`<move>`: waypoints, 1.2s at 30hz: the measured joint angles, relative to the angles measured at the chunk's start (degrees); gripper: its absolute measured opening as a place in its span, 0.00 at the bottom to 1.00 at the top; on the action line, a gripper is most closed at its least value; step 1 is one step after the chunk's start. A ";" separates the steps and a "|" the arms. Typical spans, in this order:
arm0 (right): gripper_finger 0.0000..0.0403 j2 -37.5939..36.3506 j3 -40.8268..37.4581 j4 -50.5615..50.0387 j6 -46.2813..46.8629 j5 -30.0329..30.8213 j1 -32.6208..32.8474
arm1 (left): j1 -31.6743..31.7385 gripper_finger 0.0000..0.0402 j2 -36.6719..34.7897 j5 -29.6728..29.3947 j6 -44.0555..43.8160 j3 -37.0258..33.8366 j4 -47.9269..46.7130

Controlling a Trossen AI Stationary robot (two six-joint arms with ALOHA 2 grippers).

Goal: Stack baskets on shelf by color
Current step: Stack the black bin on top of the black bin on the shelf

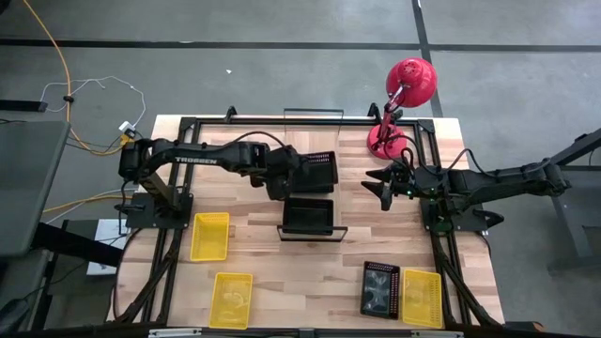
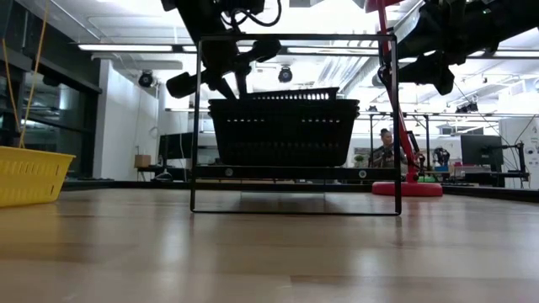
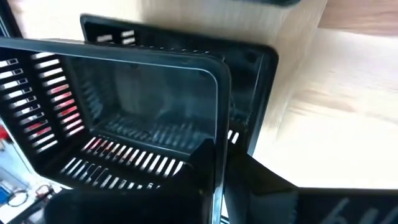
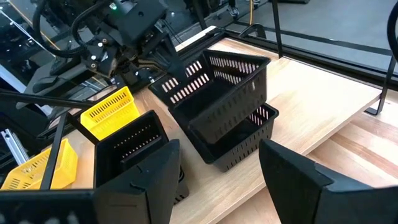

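The upper black basket (image 4: 219,94) is tilted inside the lower black basket, so my left gripper should lower it and let go of it before both grippers move to its opposite sides (image 1: 335,169).
My left gripper (image 1: 286,178) is shut on a black slotted basket (image 4: 214,81) over the middle of the light-wood shelf (image 1: 310,192). That basket tilts into a second black basket (image 4: 239,140) standing on the shelf board. A third black basket (image 1: 308,215) sits on the shelf's near end. My right gripper (image 1: 385,184) hovers open to the right of the shelf, touching nothing. Two yellow baskets (image 1: 210,235) (image 1: 232,300) lie near left on the table. A black basket (image 1: 380,289) and a yellow one (image 1: 421,299) lie near right. My left gripper pinches one wall of the upper black basket at its rim (image 3: 217,134), one finger (image 3: 202,171) inside the basket and the other (image 3: 258,183) outside. The fingers come from the table's left. The basket hangs tilted, its lower part inside the basket beneath.
A red desk lamp (image 1: 404,99) stands at the far right. Black wire rails (image 1: 312,113) (image 1: 310,232) rise at the shelf's far and near ends. Bare tabletop (image 1: 300,282) lies between the near baskets. In the low view a person (image 2: 386,150) sits in the room behind.
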 joint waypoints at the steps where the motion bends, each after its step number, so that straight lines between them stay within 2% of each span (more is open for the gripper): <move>1: 0.51 0.00 0.00 0.01 0.00 0.00 0.00 | 0.10 0.03 0.00 -0.02 -0.09 0.00 0.00; 6: 0.51 0.00 0.00 -0.01 0.02 0.02 0.00 | 0.29 0.03 0.00 0.00 -0.04 0.00 -0.35; 11: 0.51 0.00 0.00 0.01 0.02 0.56 0.00 | 0.18 0.01 0.00 -0.09 5.14 0.00 -1.73; 25: 0.51 0.02 0.00 0.01 0.46 1.31 0.00 | 0.38 0.04 0.00 2.92 4.42 0.00 -1.49; 32: 0.51 0.02 0.00 0.01 0.46 1.31 0.00 | 0.88 0.07 0.00 0.20 0.58 0.00 -0.82; 36: 0.51 0.02 0.00 0.01 0.47 1.31 0.00 | 1.23 0.06 0.00 -0.94 1.75 0.00 -0.42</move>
